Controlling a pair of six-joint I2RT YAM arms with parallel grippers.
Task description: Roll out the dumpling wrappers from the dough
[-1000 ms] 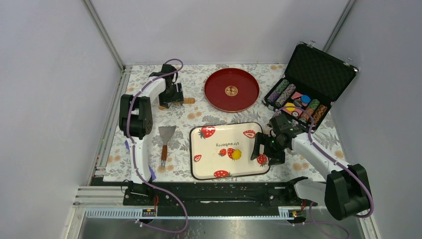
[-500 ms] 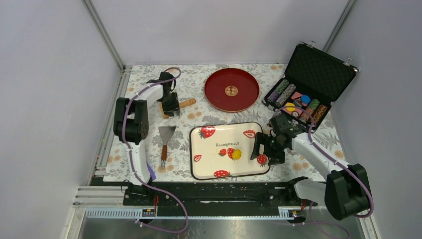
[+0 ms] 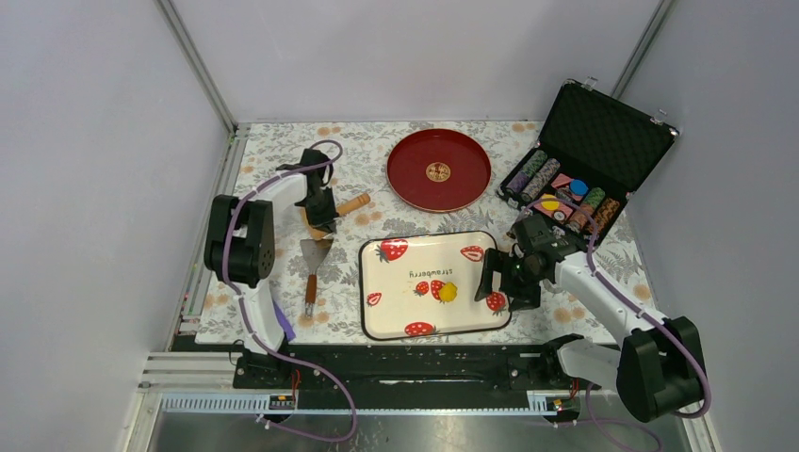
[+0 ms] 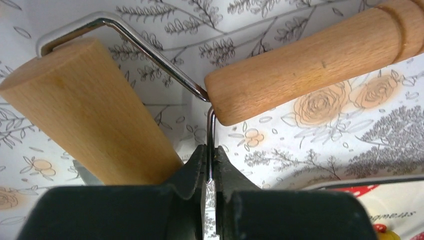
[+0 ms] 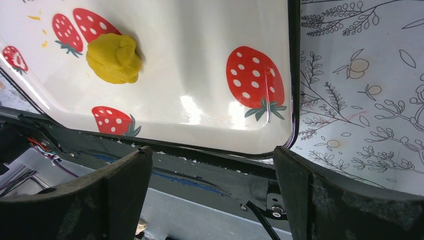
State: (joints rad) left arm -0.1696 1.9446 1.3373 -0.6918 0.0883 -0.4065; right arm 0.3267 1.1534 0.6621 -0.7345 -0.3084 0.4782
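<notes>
I should move my open right gripper toward the roller's handle (image 3: pixel 354 203) next until its fingers are on both sides of it. My left gripper is pinching the roller's wire frame (image 4: pixel 161 60), which leaves the handle free.
The dough (image 3: pixel 448 292) is a bright yellow lump lying on the strawberry-print tray (image 3: pixel 471 306). No dumpling wrappers are in view. My left gripper (image 3: pixel 320 218) hangs over the floral cloth to the left of the tray, shut on a wooden roller (image 3: pixel 350 204). The left wrist view shows the jaws of the left gripper (image 4: pixel 209 159) pinching the roller's metal wire frame (image 4: pixel 150 55), between its drum (image 4: pixel 90 115) and its handle (image 4: pixel 310 60). My right gripper (image 3: pixel 497 282) stands open at the tray's right edge. In the right wrist view, the right gripper (image 5: pixel 212 150) spans the tray's (image 5: pixel 200 65) corner, with the dough (image 5: pixel 114 57) well beyond its fingers.
A metal scraper (image 3: pixel 314 259) with a wooden handle lies just in front of the left gripper. A red round plate (image 3: pixel 438 169) sits at the back. At the back right, an open black case (image 3: pixel 575 179) holds poker chips.
The left gripper has shut on the roller's wire frame and carried it toward the front, close to the scraper. The right arm has not moved.
</notes>
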